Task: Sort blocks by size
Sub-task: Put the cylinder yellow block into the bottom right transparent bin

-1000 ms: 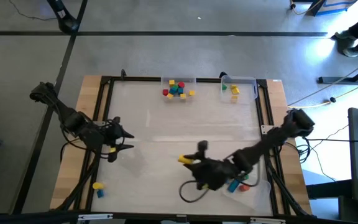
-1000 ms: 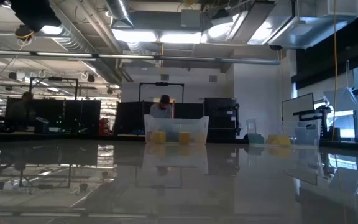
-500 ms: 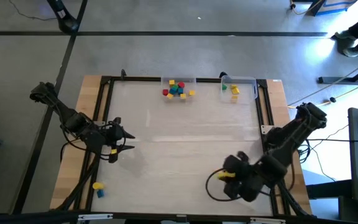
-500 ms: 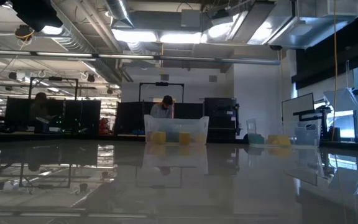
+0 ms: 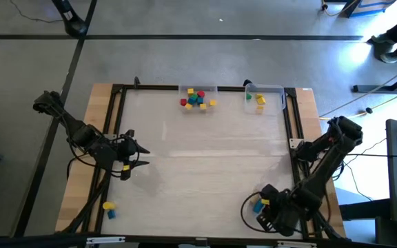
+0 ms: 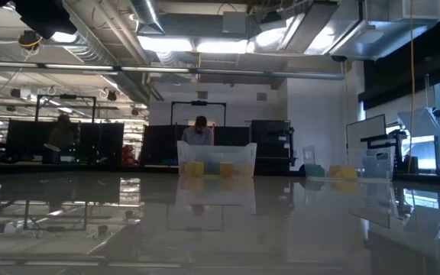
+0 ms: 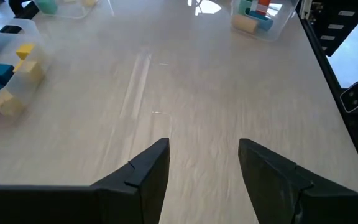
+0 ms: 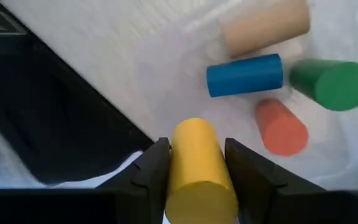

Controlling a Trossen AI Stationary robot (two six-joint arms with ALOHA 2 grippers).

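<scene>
The yellow cylinder's tip point(image 8: 194, 130) is pointing at the free bottom of the tray point(image 8: 233, 119) beside the blue cylinder. My right gripper goes on lowering the yellow cylinder until it sits in the tray.
My right gripper point(image 5: 262, 204) is at the table's near right corner, shut on a yellow cylinder point(image 8: 197, 168). Just beyond it, a blue point(image 8: 244, 76) and a tan point(image 8: 266, 28) cylinder lie on their sides, and a green point(image 8: 331, 84) and an orange cylinder point(image 8: 281, 127) stand on end, in a clear tray point(image 8: 328, 149). My left gripper point(image 5: 140, 155) is open and empty at the table's left edge, above bare table point(image 7: 204, 162). Small blocks lie in a tray point(image 5: 198, 98) at the far edge. Only my left gripper shows in the low view, at the top left. My right gripper pinches the yellow cylinder's curved sides point(image 8: 174, 163) between its two fingers. The cylinder lies along the fingers, one round end toward the wrist. The fingers slant down toward the tray. The cylinder is clear of the other cylinders.
A second clear tray point(image 5: 262, 98) with yellow and green blocks stands at the far right. A yellow and a blue block point(image 5: 109, 208) lie on the table, just inside the frame, at the near left. A black frame point(image 5: 119, 124) borders the table. People stand in the room behind point(image 6: 198, 131).
My right gripper has carried the yellow cylinder from the near middle of the table toward the right and near edges, and has turned as it went. It now hangs over the tray of cylinders at the near right corner.
</scene>
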